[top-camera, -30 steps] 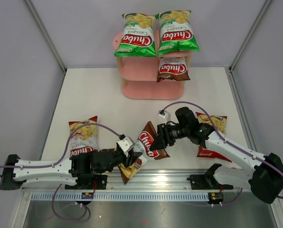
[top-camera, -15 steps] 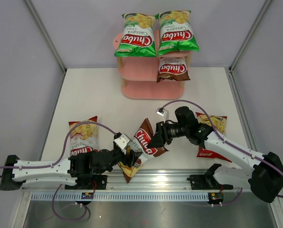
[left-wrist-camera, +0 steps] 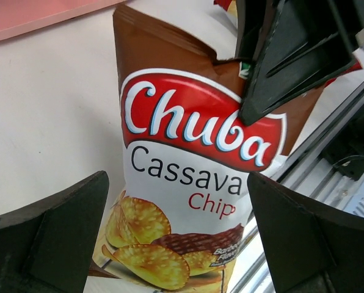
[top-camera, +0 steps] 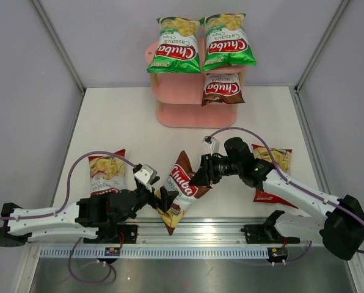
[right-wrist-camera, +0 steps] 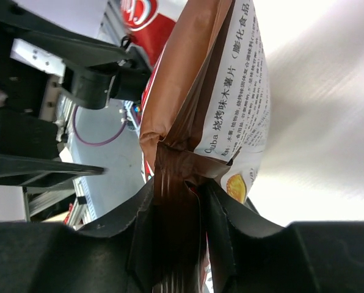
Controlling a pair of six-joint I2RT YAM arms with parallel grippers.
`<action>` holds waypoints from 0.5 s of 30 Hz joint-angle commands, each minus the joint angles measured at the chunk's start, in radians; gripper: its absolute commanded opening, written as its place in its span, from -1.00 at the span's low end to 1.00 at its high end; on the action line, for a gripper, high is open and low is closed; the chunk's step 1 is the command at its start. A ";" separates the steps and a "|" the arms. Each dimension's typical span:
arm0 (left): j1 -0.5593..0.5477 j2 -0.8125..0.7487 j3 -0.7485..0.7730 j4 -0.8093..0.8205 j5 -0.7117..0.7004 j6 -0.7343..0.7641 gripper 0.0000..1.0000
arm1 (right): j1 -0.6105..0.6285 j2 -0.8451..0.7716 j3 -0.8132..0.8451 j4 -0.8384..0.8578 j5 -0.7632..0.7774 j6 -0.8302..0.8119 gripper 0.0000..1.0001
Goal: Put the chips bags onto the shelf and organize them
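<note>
The brown bag's broad side (left-wrist-camera: 185, 162) fills the fingers of the robot's left gripper, so the right gripper should raise and turn the bag before the left gripper takes hold of the bag's lower edge (top-camera: 165, 222).
A brown chips bag (top-camera: 179, 186) stands tilted near the table's front edge. My right gripper (top-camera: 200, 176) is shut on its upper sealed edge; in the right wrist view the brown seam (right-wrist-camera: 177, 201) is pinched between the jaws (right-wrist-camera: 179, 235). My left gripper (top-camera: 159, 199) is open just left of the bag's lower end. In the left wrist view the bag (left-wrist-camera: 188, 152) stands ahead of the wide-apart fingers (left-wrist-camera: 54, 238), untouched. The pink shelf (top-camera: 177, 116) holds two green bags (top-camera: 177, 46) (top-camera: 228, 41) on top and a brown bag (top-camera: 222, 88) on the middle tier.
One red bag (top-camera: 107, 173) lies flat on the table at the left, above my left arm. Another red bag (top-camera: 271, 173) lies at the right, partly under my right arm. A metal rail (top-camera: 218, 229) runs along the near edge.
My left gripper has opened, let go of the brown bag's lower end and drawn back to the left. The right gripper has closed on the bag's top edge, and the bag now hangs more upright.
</note>
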 commanded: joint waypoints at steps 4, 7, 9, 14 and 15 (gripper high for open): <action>-0.001 -0.074 0.086 -0.084 -0.074 -0.119 0.98 | 0.013 -0.016 0.034 -0.013 0.083 -0.031 -1.00; 0.008 -0.106 0.109 -0.127 -0.112 -0.156 0.98 | 0.013 -0.067 0.037 -0.002 0.107 -0.034 -1.00; 0.045 -0.123 0.112 -0.130 -0.100 -0.166 0.98 | 0.011 -0.112 0.045 0.001 0.129 -0.039 -1.00; 0.201 -0.140 0.124 -0.138 0.022 -0.179 0.98 | 0.011 -0.191 0.081 -0.046 0.204 -0.032 -1.00; 0.223 -0.126 0.132 -0.127 0.047 -0.178 0.98 | 0.010 -0.211 0.089 -0.065 0.221 -0.034 -1.00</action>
